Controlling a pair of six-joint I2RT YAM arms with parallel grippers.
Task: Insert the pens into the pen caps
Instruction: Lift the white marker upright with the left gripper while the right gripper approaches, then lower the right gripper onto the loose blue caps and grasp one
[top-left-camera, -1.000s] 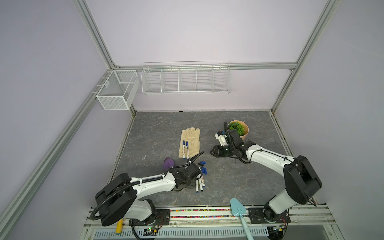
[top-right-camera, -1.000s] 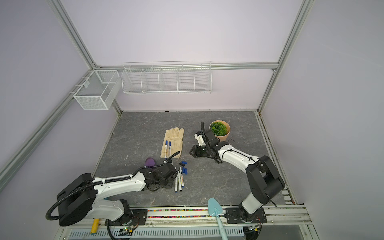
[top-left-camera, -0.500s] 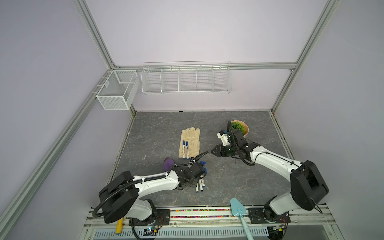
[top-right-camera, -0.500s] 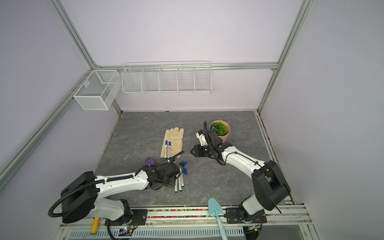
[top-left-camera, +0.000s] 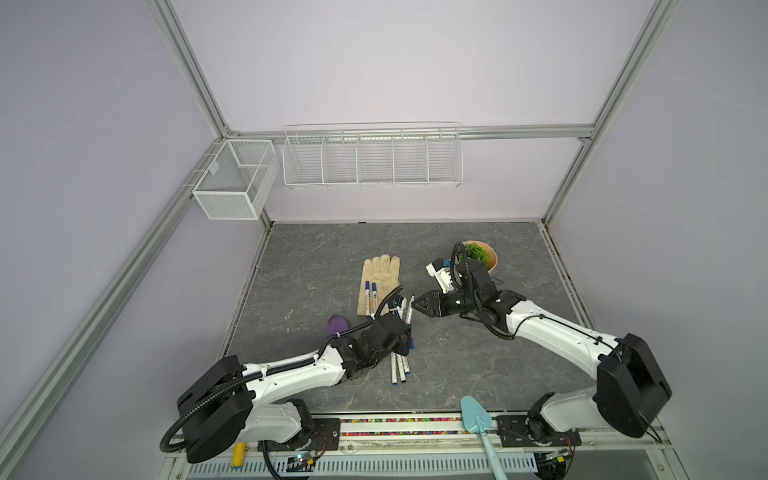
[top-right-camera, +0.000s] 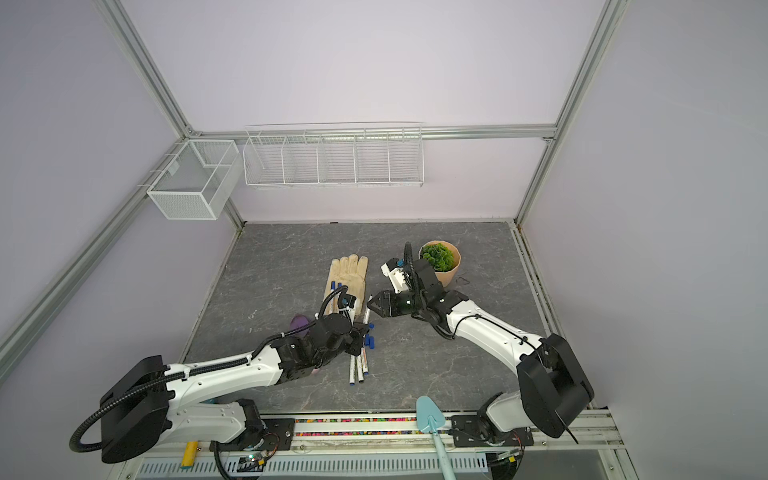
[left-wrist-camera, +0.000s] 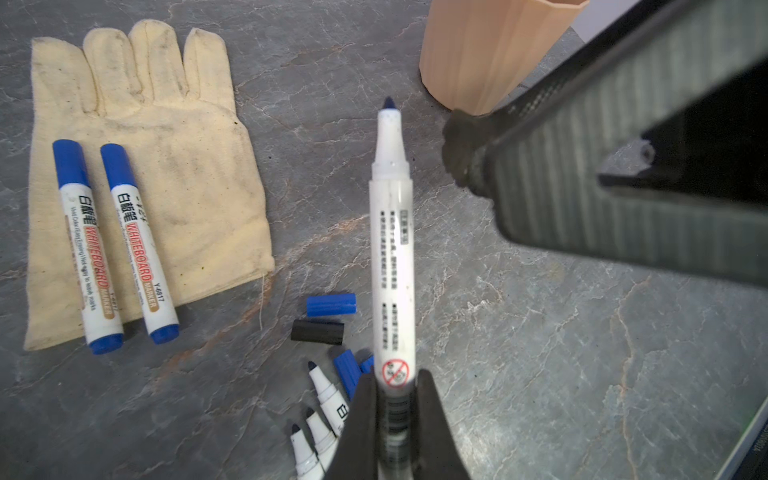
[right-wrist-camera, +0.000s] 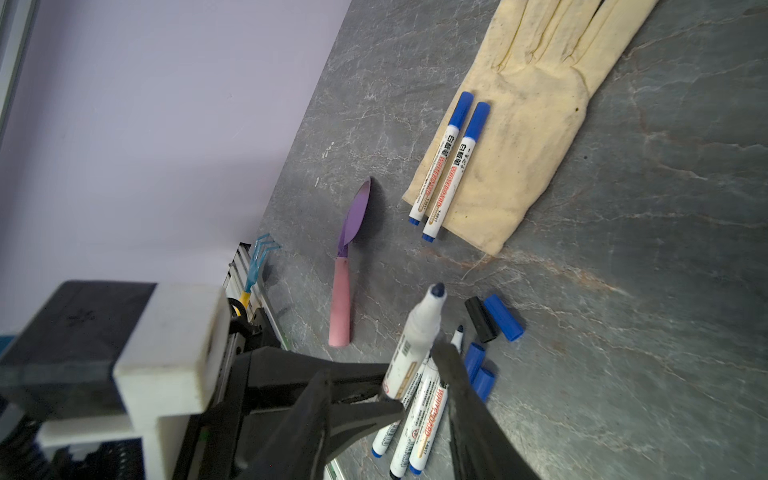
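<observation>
Next, my right gripper pinches the pen near the dark blue tip (right-wrist-camera: 436, 290) and straightens it before getting a blue cap, because the pen (right-wrist-camera: 412, 342) is tilted in my left gripper.
My left gripper (left-wrist-camera: 395, 376) is shut on the rear end of an uncapped white pen (left-wrist-camera: 392, 249), held off the table with its dark blue tip pointing away. In both top views this pen (top-left-camera: 409, 309) points to the back, close by my right gripper (top-left-camera: 417, 307), which stands open just to the right of the tip. In the right wrist view the pen (right-wrist-camera: 417, 328) shows between the right gripper's (right-wrist-camera: 381, 360) spread fingers. Three uncapped pens (right-wrist-camera: 428, 411) lie below. Beside them lie pen caps: a blue one (left-wrist-camera: 331, 304), a black one (left-wrist-camera: 317, 331), and two blue ones (right-wrist-camera: 473, 361). Two capped pens (left-wrist-camera: 112, 245) rest on the glove.
A cream glove (top-left-camera: 378, 274) lies mid-table. The purple trowel with a pink handle (right-wrist-camera: 353, 216) lies to its left. A potted plant (top-left-camera: 482, 255) stands behind the right arm. A teal shovel (top-left-camera: 473, 419) sits on the front rail. Wire baskets (top-left-camera: 372, 156) hang on the back and left walls.
The left gripper has closed on a pen from the pile and lifted it, tip toward the right gripper. The right gripper has moved nearer the left gripper and its jaws have spread wider.
</observation>
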